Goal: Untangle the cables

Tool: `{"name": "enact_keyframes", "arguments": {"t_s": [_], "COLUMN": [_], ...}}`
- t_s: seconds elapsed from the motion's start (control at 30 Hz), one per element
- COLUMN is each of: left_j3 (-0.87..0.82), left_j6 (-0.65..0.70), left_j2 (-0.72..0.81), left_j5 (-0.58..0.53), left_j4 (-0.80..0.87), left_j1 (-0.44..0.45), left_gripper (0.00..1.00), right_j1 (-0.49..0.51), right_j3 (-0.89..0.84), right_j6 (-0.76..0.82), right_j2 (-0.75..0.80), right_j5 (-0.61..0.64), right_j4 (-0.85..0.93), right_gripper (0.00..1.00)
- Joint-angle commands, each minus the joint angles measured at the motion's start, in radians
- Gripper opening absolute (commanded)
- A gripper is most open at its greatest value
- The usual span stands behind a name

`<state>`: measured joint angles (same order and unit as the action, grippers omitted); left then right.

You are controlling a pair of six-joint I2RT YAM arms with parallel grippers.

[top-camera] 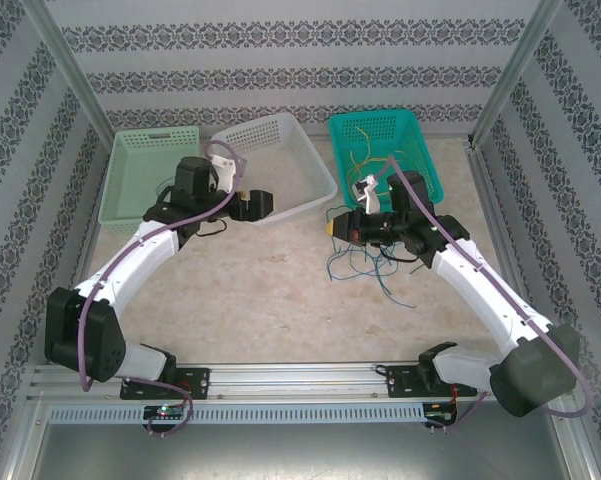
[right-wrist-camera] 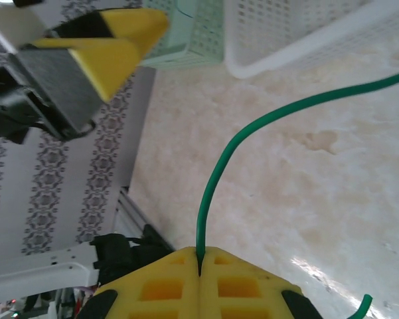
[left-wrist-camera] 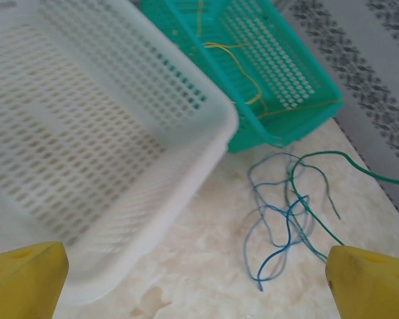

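My left gripper should continue to move its open fingers toward that cable (left-wrist-camera: 378,175) until they are on either side of it, as my right gripper holds the green cable raised above the tangle (right-wrist-camera: 234,143).
A loose tangle of blue and green cables (top-camera: 365,265) lies on the marble table in front of the teal basket (top-camera: 420,170). In the left wrist view the blue strands (left-wrist-camera: 279,219) cross a green cable (left-wrist-camera: 319,199). Yellow cables (left-wrist-camera: 242,66) lie inside the teal basket (left-wrist-camera: 299,80). My right gripper (top-camera: 332,228) hovers over the tangle's left side. Its jaws (right-wrist-camera: 199,266) are shut on the end of a green cable (right-wrist-camera: 219,166) that curves up and away to the right. My left gripper (top-camera: 255,205) hangs open by the white basket, yellow fingertips (left-wrist-camera: 26,279) wide apart, nothing between them.
A white basket (top-camera: 280,165) sits tilted at the back centre, with a pale green basket (top-camera: 145,175) to its left. Patterned walls and metal posts close in the sides and back. The left gripper's finger (right-wrist-camera: 106,46) shows near the right wrist camera.
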<state>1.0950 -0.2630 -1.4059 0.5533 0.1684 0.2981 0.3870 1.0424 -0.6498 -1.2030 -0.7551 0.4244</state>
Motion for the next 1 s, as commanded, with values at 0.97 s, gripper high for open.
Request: {"name": "enact_keyframes", "arguments": {"t_s": [0.97], "left_j3": [0.167], "left_j6": [-0.008], "left_j2": [-0.340], "left_j5": [0.231], "left_j4": [-0.285], "left_j1": [0.250], "left_gripper": [0.78], "right_j1": [-0.009], "right_j3": [-0.080], "right_j6": [-0.282], "right_j2": [0.194], "right_j5": [-0.144], "right_j4": [-0.444], "right_gripper": [0.00]}}
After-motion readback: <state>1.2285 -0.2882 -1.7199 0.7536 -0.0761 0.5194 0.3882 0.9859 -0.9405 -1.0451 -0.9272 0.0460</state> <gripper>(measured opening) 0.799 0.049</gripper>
